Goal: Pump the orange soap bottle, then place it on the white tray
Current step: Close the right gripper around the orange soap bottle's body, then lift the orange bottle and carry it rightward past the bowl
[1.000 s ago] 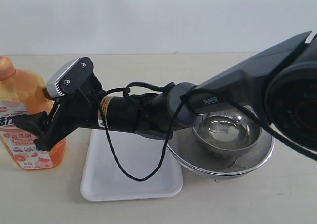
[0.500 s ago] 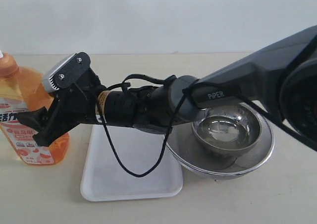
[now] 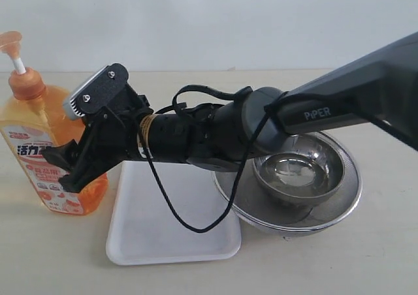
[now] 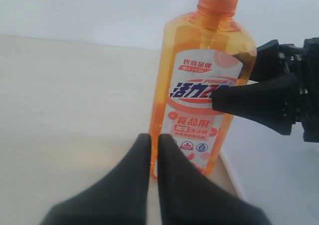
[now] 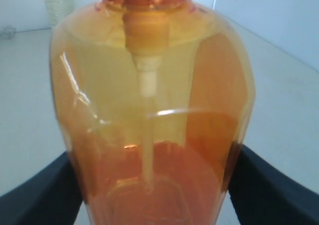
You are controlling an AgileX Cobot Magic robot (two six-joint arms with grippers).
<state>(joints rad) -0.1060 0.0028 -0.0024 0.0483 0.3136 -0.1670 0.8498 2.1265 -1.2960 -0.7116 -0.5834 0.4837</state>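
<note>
I should open my right gripper, level it and close it deeper over the brand name, because it slants down and its fingers reach only partway across the bottle's label.
The orange soap bottle stands upright at the far left, just left of the white tray, with its pump head up. My right arm reaches across the tray, and my right gripper is shut on the bottle's middle. In the right wrist view the translucent bottle fills the frame, with a dark finger pressed on each side of the gripper. My left gripper is shut and holds nothing, well above the table in front of the bottle. It does not show in the exterior view.
A round steel mesh strainer holding a steel bowl sits right of the tray, under my right arm. A black cable loops down from that arm over the tray. The tray's edge lies beside the bottle's base.
My right gripper has carried the bottle to the right, toward the tray. The pump head, cut off at the frame edge before, is now in full view.
</note>
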